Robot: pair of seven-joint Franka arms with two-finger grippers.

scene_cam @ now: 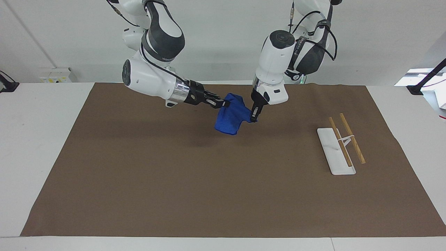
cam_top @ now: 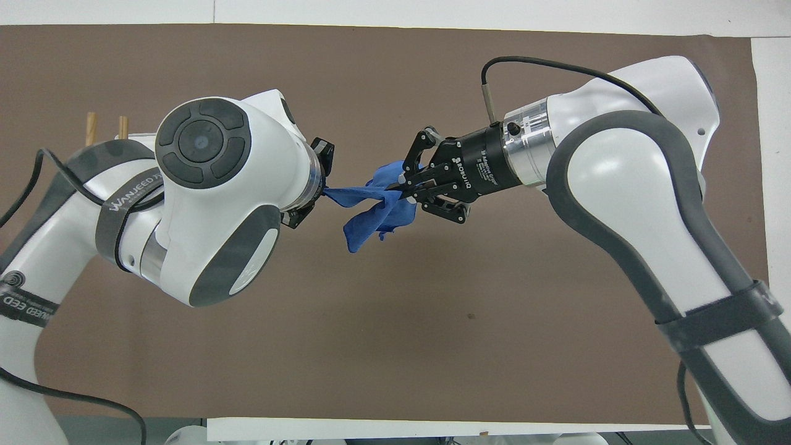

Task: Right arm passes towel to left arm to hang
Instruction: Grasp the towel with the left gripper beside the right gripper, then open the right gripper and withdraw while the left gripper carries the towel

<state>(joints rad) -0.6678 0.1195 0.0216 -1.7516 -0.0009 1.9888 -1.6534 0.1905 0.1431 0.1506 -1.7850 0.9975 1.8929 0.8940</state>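
Next, my right gripper opens and moves away before my left gripper hangs the towel over the wooden rods (scene_cam: 347,141), because both grippers are closed on the towel (cam_top: 380,214).
The bright blue towel (scene_cam: 230,120) hangs in the air over the brown mat, stretched between both grippers. My right gripper (scene_cam: 224,103) is shut on one upper edge of it. My left gripper (scene_cam: 254,118) is shut on another corner, toward the left arm's end of the table. In the overhead view the towel (cam_top: 371,216) runs taut from the right gripper (cam_top: 400,188) to the left gripper (cam_top: 312,198), which is mostly hidden under its own white wrist. The rest of the cloth droops below the two holds.
A white rack base (scene_cam: 331,150) with two wooden rods (scene_cam: 352,137) stands on the brown mat (scene_cam: 174,181) toward the left arm's end. Only the rod tips (cam_top: 105,127) show in the overhead view. White table edges surround the mat.
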